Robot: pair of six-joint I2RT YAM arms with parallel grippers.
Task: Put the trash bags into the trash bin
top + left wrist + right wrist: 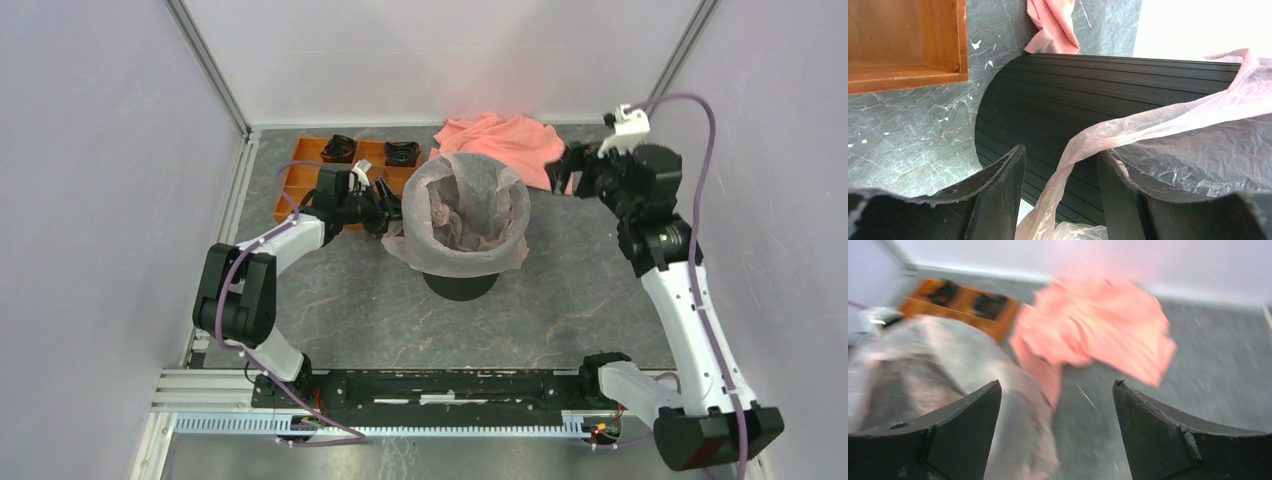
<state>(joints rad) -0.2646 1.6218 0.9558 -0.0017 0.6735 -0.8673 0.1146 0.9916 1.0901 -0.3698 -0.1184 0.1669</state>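
The trash bag sits bunched in the trash bin [457, 217], so my left gripper should pinch the bag's twisted piece [1060, 175] while my right gripper presses the bunched part down.
The black trash bin [460, 285] stands mid-table. The pale pink trash bag [470, 205] lines it, its wrinkled edge folded out over the rim. My left gripper [388, 205] is at the bin's left side, just under the rim. In the left wrist view its jaws [1061, 155] stand open, with a twisted strand of the bag [1198, 130] hanging between them in front of the ribbed bin wall [1073, 95]. My right gripper [560, 170] is open and empty, raised to the right of the bin; its blurred wrist view [1058, 385] shows the bag [923, 355] at the left.
A salmon-orange cloth [505, 140] lies behind the bin, also in the right wrist view [1098, 325]. An orange compartment tray [300, 175] with black items sits at the back left, behind the left gripper. Walls enclose the table on three sides.
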